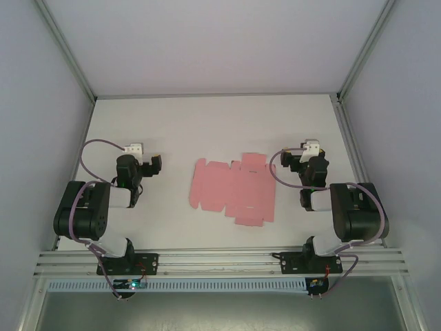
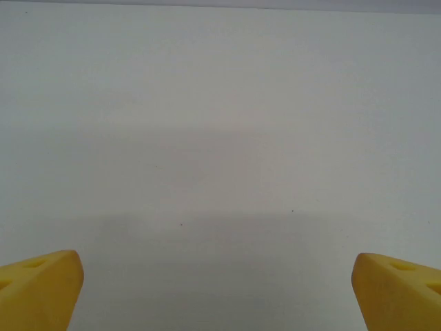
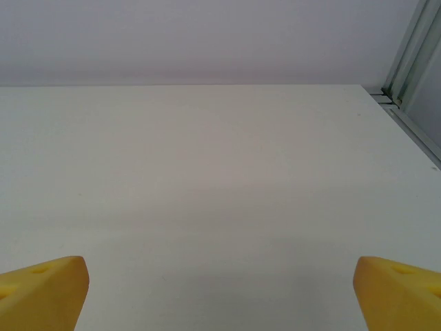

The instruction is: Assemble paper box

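Note:
My left gripper should lift the lid's far corner (image 1: pixel 200 165) to turn the sheet lengthwise before folding, because the paper box lies crosswise with its lid (image 1: pixel 209 186) toward that gripper.
The paper box (image 1: pixel 232 191) is a flat pink die-cut sheet with flaps and tabs, lying unfolded in the middle of the white table in the top view. My left gripper (image 1: pixel 142 163) rests to the left of the sheet, well apart from it, and stands open. On the sheet's right side my right gripper (image 1: pixel 302 157) is also open, a short gap from the sheet's right edge. In each wrist view the yellow fingertips (image 2: pixel 41 289) (image 3: pixel 45 293) sit far apart at the bottom corners with bare table between them.
White walls enclose the table (image 1: pixel 207 124) on the left, back and right, with metal corner posts (image 1: pixel 355 69). An aluminium rail (image 1: pixel 220 262) carrying both arm bases runs along the near edge. Cables loop beside each arm.

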Robot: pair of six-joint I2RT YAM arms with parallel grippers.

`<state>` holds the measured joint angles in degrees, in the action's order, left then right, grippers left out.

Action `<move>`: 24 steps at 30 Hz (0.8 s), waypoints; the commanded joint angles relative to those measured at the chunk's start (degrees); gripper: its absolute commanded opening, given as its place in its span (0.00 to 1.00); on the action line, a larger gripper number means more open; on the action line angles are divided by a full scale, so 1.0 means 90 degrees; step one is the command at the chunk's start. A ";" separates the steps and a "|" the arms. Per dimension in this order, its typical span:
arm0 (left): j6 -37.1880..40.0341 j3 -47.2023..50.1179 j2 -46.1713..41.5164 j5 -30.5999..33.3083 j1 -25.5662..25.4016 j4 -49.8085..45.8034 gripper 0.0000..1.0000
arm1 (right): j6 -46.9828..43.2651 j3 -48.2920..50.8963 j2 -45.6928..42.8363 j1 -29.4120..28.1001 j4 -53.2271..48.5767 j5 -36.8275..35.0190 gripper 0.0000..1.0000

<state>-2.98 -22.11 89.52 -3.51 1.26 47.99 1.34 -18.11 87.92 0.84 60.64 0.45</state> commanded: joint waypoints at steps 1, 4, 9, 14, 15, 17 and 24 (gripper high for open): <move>0.0146 -0.0125 -0.0043 -0.0059 0.0041 0.0078 1.00 | -0.0027 -0.0036 -0.0054 -0.0075 0.0030 -0.0078 0.98; 0.0145 -0.0129 -0.0044 -0.0059 0.0037 0.0078 1.00 | -0.0014 -0.0064 -0.0039 -0.0074 -0.0009 -0.0072 0.98; 0.0137 -0.0138 -0.0042 -0.0060 0.0036 0.0057 1.00 | -0.0020 -0.0049 -0.0071 -0.0073 -0.0027 -0.0066 0.98; 0.0137 -0.0133 -0.0052 -0.0055 0.0037 0.0054 1.00 | -0.0032 -0.0040 -0.0091 -0.0073 -0.0019 -0.0053 0.98; 0.0142 -0.0135 -0.0044 -0.0059 0.0037 0.0050 1.00 | -0.0025 -0.0044 -0.0090 -0.0074 -0.0009 -0.0051 0.98; 0.0120 -0.0216 -0.0086 0.0009 0.0040 -0.0107 1.00 | -0.0007 -0.0136 -0.0185 -0.0064 -0.0233 -0.0046 0.98; -0.0603 -0.1367 -0.1596 -0.0140 0.0043 -0.3322 1.00 | 0.0404 -0.1480 -0.1681 -0.0265 -0.3962 -0.0159 0.98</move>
<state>-3.99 -29.41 80.73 -3.81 1.26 31.51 1.78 -24.82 77.60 -0.10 41.43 0.01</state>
